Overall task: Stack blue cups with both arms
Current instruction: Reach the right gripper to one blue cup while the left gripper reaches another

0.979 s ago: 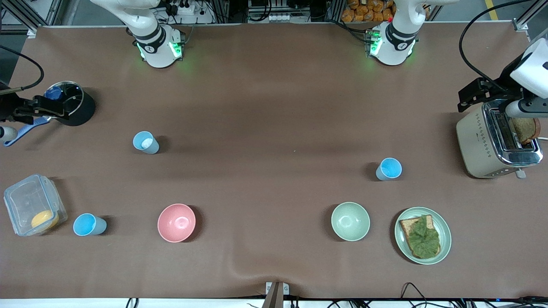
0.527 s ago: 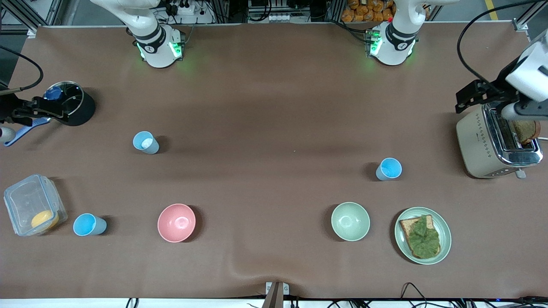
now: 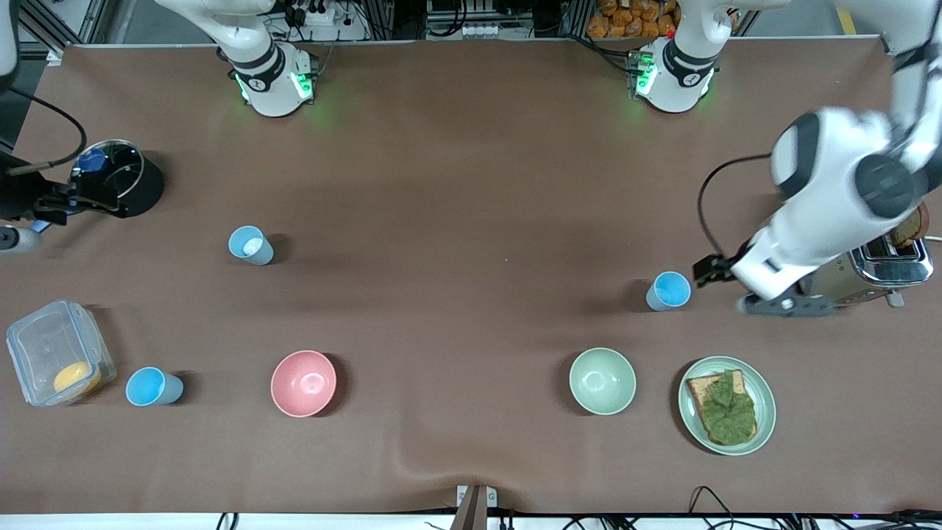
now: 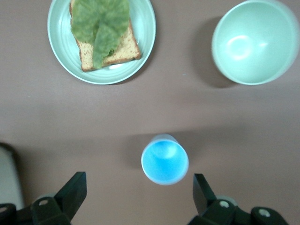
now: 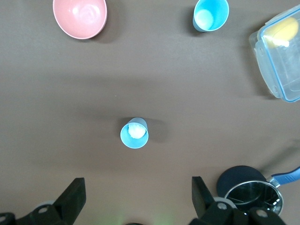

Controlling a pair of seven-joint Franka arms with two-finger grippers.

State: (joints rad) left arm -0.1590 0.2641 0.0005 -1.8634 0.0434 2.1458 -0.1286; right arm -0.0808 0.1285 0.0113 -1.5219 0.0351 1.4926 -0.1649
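My gripper will lower the blue cup (image 3: 668,291) into the white-filled cup, and the blue cup will sink most of the way in because it gets narrower toward its base (image 3: 654,301).
Three blue cups stand upright on the brown table. One cup (image 3: 668,291) is toward the left arm's end, another cup (image 3: 250,245) with something white inside is toward the right arm's end, and a third cup (image 3: 153,386) stands beside the clear box. The left arm (image 3: 824,206) reaches down next to the first cup (image 4: 165,159). My left gripper (image 4: 138,180) hangs open just above it, fingers wide and empty. My right gripper (image 5: 137,185) is open and empty, high over the table near the white-filled cup (image 5: 134,133).
A pink bowl (image 3: 303,383) and a pale green bowl (image 3: 602,380) sit nearer the front camera. A plate (image 3: 767,412) holds toast with lettuce. The toaster (image 3: 894,261) is partly hidden by the left arm. A black pot (image 3: 121,180) and a clear box (image 3: 29,331) stand at the right arm's end.
The left arm has swung from over the toaster down to the cup at its end of the table. The right gripper has drifted slightly toward the table's middle. Both stay open.
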